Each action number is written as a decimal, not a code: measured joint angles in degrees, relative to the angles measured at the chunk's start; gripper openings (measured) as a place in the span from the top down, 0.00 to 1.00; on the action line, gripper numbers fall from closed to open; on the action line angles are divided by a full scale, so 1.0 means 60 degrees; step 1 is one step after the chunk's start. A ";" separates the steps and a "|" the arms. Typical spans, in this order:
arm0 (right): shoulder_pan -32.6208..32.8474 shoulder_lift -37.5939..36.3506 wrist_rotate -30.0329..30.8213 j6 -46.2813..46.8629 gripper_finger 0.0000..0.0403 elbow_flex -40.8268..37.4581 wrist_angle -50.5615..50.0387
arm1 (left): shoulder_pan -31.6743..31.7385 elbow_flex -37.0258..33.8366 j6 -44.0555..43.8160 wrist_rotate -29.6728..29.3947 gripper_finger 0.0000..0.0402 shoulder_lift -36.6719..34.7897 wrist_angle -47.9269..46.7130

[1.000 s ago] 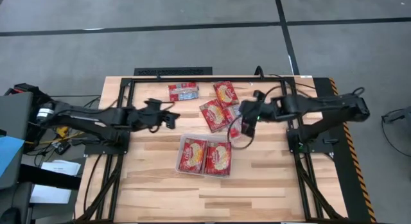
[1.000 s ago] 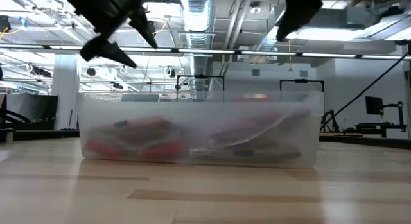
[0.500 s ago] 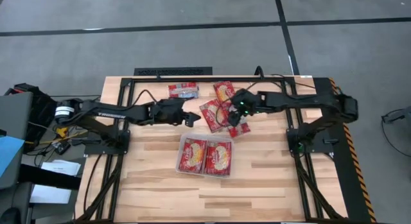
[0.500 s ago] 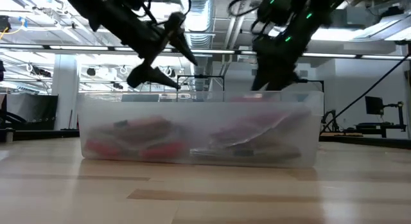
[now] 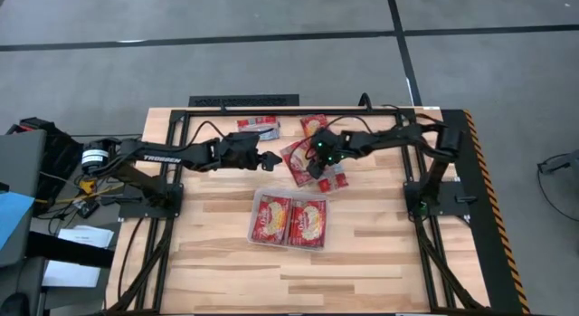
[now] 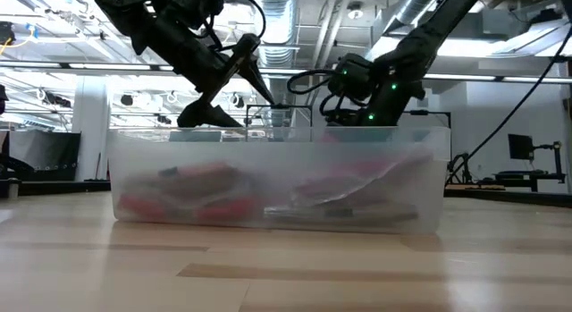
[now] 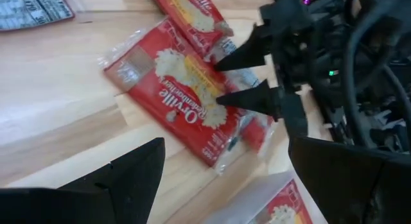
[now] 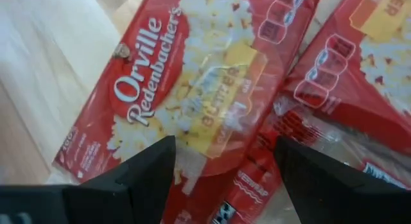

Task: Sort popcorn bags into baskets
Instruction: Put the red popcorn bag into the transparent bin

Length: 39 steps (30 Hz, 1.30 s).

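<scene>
My right gripper's fingers straddle the middle bag and the pale-panelled bag where they overlap [image 8: 249, 158], so next I back off and take the far bag [image 5: 314, 123] first.
Several red popcorn bags lie flat on the far half of the table: one middle bag [image 5: 298, 162], one beside it [image 5: 337, 179], one at the far edge [image 5: 315, 126], and a pale-panelled one [image 5: 258, 128]. The clear basket [image 5: 254, 216] sits nearer and holds two bags [image 5: 289, 220]. My right gripper [image 8: 225, 144] is open, low over the middle bag [image 8: 192, 102]. My left gripper [image 7: 226, 147] is open, just left of that bag and pointing at it, above the table. My right gripper [image 7: 218, 83] comes slanting down from the table's right, with one fingertip [image 7: 221, 101] over the printed face of the middle bag [image 7: 186, 102] and the other over the pale-panelled bag next to it. Whether they touch it I cannot tell. The bag lies flat on the table.
A black frame [image 5: 244, 100] runs along the table's far edge and down both sides by the arm bases. The low view shows the basket wall [image 6: 277, 187] in front of both grippers. Bare wood lies near the front edge [image 5: 298, 280].
My right gripper has gone toward the table's left and come down over the middle bag. My left gripper has gone toward the table's right, toward the same bag, staying open. The bags lie where they lay.
</scene>
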 joint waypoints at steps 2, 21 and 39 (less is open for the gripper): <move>-0.0089 0.0159 -0.0081 0.0025 0.27 0.0076 0.0083 | 0.0049 0.0000 0.0112 0.0115 0.20 0.0000 0.0082; -0.0178 0.1054 0.0425 0.0367 0.27 0.1781 -0.0963 | 0.2178 0.0000 0.2289 0.2666 0.20 0.0106 -0.0445; 0.0459 0.1083 0.0403 0.0402 0.27 0.2674 -0.2062 | 0.2149 -0.0004 0.2611 0.3259 0.20 0.0364 -0.0334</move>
